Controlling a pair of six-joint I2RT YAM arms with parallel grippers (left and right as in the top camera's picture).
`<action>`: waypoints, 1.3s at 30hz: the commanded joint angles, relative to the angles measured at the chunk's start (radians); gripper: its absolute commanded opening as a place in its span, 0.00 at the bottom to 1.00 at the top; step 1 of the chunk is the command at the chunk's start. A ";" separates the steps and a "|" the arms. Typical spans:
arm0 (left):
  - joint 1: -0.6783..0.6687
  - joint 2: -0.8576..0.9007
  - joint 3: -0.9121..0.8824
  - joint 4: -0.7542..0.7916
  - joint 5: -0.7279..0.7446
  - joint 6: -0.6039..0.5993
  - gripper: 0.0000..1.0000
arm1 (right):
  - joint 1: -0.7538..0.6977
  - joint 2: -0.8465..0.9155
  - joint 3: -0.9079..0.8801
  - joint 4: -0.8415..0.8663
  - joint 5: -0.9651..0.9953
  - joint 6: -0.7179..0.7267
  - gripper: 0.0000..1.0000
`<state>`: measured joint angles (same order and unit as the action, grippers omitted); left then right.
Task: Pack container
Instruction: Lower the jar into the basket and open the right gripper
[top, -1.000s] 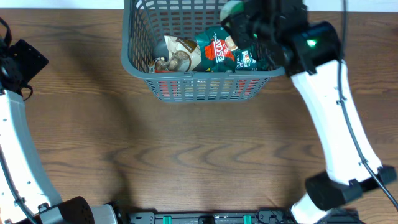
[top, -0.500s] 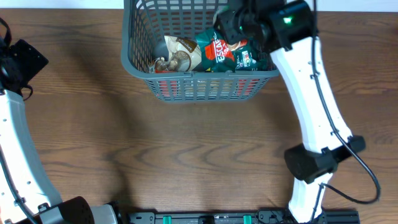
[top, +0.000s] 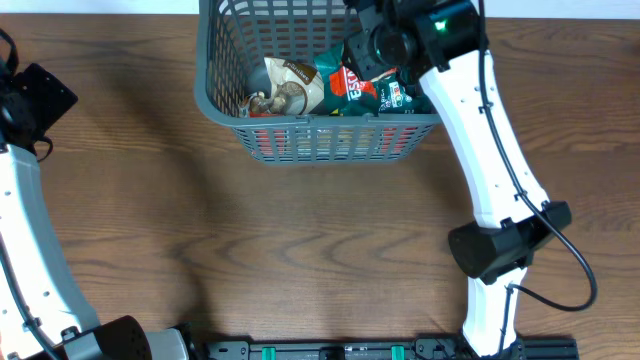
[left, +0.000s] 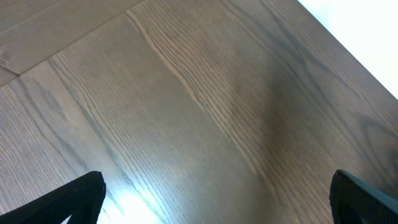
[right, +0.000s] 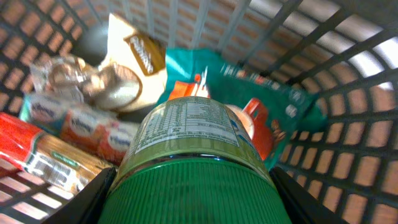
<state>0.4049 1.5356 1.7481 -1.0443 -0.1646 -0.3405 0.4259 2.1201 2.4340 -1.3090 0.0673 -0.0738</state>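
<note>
The green-lidded jar (right: 194, 140) is hanging inside the container's rim, above the teal packet (top: 346, 88), so my right gripper should keep lowering the jar until it is close to the packet, then let go.
The dark grey slotted container (top: 320, 140) stands at the table's far middle and holds a teal packet (top: 365, 88), a brown-and-white packet (top: 290, 85) and other grocery packs. My right gripper (top: 375, 35) is over the container's right side, inside its rim. It is shut on a green-lidded jar (right: 193, 162) with a pale green label, held above the teal packet (right: 273, 99). The lattice walls (right: 348, 124) surround it. My left gripper (left: 214, 199) is open and empty over bare wood at the far left.
A red pasta pack (right: 37, 155) and small red-and-white tissue packs (right: 93, 127) lie in the container's left part. The right arm (top: 490, 160) reaches across the table's right half. The left arm (top: 25, 200) stands along the left edge.
My right arm has swung left and further over the container, carrying the jar lower inside the rim. The left arm has not moved.
</note>
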 joint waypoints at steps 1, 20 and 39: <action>0.004 -0.001 -0.003 -0.003 -0.012 -0.006 0.99 | 0.007 0.062 0.018 -0.014 0.002 -0.009 0.01; 0.004 -0.001 -0.003 -0.003 -0.012 -0.006 0.99 | 0.006 0.121 0.018 0.011 -0.050 0.021 0.01; 0.004 -0.001 -0.003 -0.003 -0.012 -0.006 0.99 | 0.006 0.120 0.018 -0.002 -0.047 0.034 0.99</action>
<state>0.4049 1.5356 1.7481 -1.0443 -0.1646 -0.3405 0.4259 2.2520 2.4348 -1.3041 0.0216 -0.0563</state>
